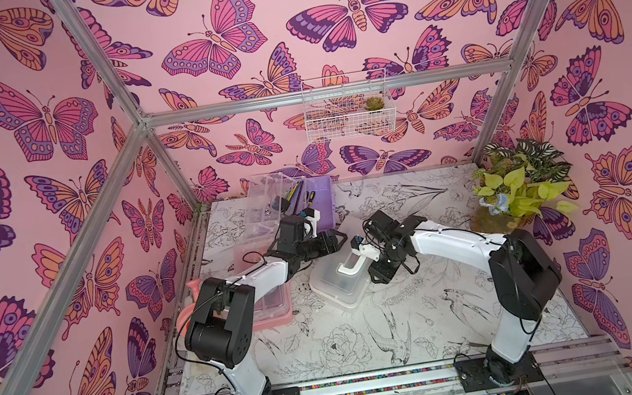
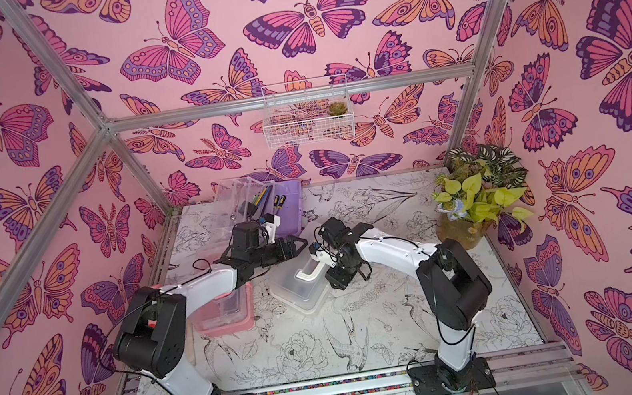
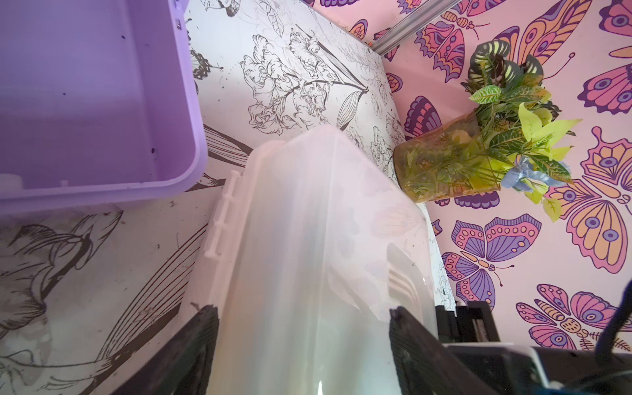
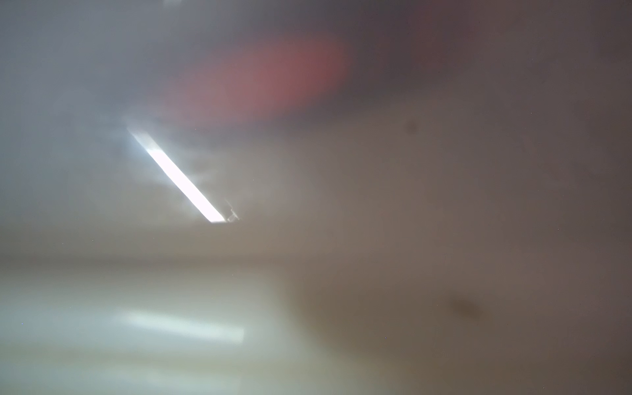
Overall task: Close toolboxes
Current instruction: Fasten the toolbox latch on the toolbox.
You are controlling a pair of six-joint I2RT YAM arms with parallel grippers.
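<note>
Next, my right gripper opens, backs away and comes in low from the side at the white latch, because it is pointing almost straight down over the edge of the white toolbox's lid (image 1: 349, 263).
The white toolbox (image 1: 335, 290) (image 2: 298, 295) lies mid-table, its white handle (image 1: 351, 265) on top. In the left wrist view its far end (image 3: 307, 222) lies below the gap of my left gripper (image 3: 304, 307) (image 1: 335, 242), both fingers over it. My right gripper (image 1: 377, 271) (image 2: 336, 279) is down at the handle side, its fingers hidden. The right wrist view is a close blur. The purple toolbox (image 1: 321, 200) (image 3: 85, 102) stands open at the back, clear lid (image 1: 263, 189) raised. The pink toolbox (image 1: 275, 311) (image 2: 226, 318) sits under my left arm.
A potted plant (image 1: 522, 186) (image 3: 478, 147) stands at the back right corner of the table. A white wire basket (image 1: 347, 106) hangs on the back wall. Pens and screwdrivers (image 1: 293, 195) lie in the purple box.
</note>
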